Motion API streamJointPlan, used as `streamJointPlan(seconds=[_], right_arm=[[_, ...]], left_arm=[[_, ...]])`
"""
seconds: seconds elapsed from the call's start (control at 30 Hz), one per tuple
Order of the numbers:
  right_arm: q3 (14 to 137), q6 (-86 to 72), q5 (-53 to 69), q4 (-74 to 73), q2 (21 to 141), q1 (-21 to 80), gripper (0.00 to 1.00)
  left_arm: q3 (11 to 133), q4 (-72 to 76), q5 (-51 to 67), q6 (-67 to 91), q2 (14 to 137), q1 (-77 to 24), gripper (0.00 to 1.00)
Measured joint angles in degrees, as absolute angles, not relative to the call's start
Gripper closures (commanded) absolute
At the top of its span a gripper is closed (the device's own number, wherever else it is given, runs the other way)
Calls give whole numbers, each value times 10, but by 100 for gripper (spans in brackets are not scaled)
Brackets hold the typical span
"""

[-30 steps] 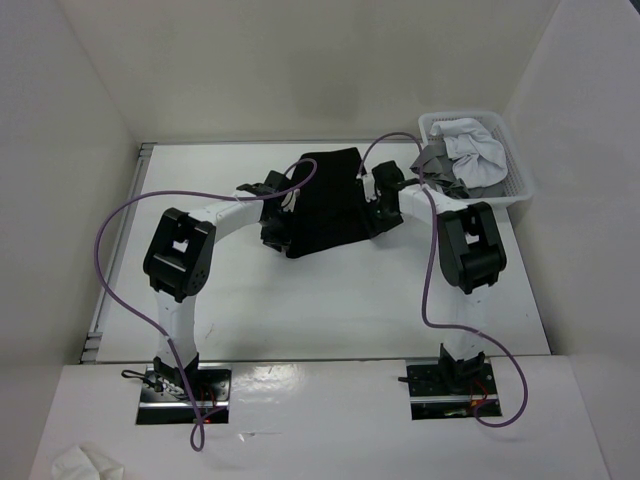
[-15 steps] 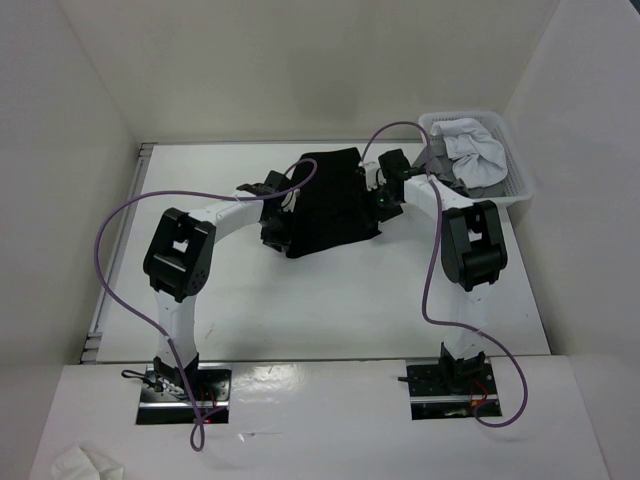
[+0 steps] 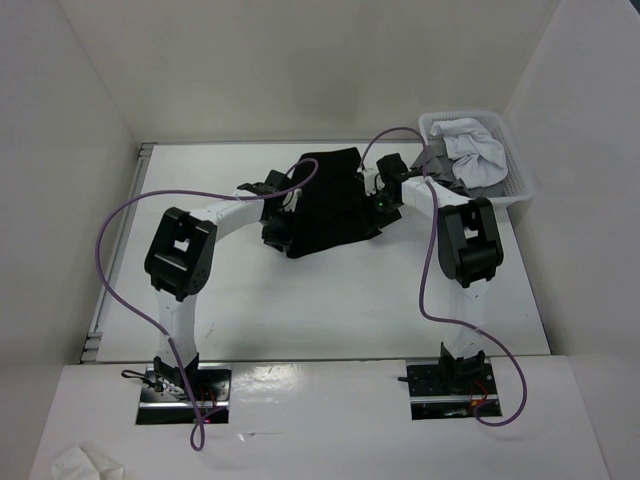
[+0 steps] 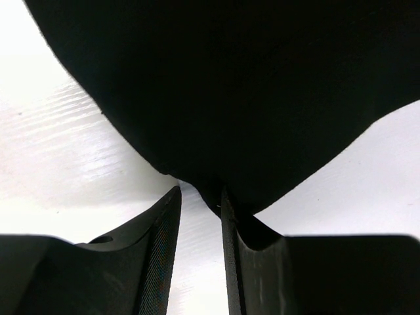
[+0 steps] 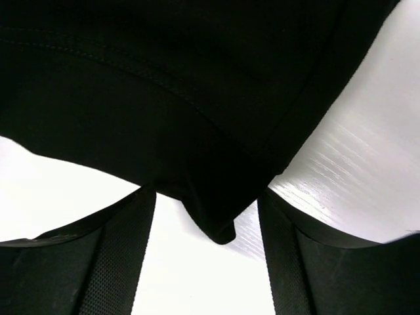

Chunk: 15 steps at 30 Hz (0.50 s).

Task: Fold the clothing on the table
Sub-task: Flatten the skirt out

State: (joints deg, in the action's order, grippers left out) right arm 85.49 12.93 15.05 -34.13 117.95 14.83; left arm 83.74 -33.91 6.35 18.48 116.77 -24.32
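Note:
The black clothing's corner (image 4: 248, 205) is at my left gripper's fingertip, beside the narrow fingers, so I should spread wider, get over the corner (image 4: 226, 180) and pinch it before lifting.
The black clothing (image 3: 330, 200) lies in a compact folded shape on the white table (image 3: 300, 300), toward the far middle. My left gripper (image 3: 278, 232) sits at its near left edge. In the left wrist view the clothing (image 4: 249, 85) fills the top, its edge touching the tip of the right finger, and the left gripper (image 4: 199, 191) stands narrowly open with bare table between the jaws. My right gripper (image 3: 386, 204) is at the clothing's right edge. In the right wrist view the right gripper (image 5: 207, 193) is wide open, with a corner of the clothing (image 5: 164, 85) lying loose between its fingers.
A white basket (image 3: 520, 185) at the far right corner holds a white garment (image 3: 470, 145) and a grey garment (image 3: 435, 160) spilling over its left rim, just behind the right arm. Purple cables (image 3: 130, 215) loop above both arms. White walls enclose the table.
The right gripper has shifted only slightly at the clothing's right edge, and a corner is now between its fingers. The left arm has not moved.

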Motion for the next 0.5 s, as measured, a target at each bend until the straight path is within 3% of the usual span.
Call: streamJointPlan(seconds=[0.5], right_arm=[[854,134,128,-340,1180,148,38]], left_arm=[[859,-338,155,177,1190,-243,63]])
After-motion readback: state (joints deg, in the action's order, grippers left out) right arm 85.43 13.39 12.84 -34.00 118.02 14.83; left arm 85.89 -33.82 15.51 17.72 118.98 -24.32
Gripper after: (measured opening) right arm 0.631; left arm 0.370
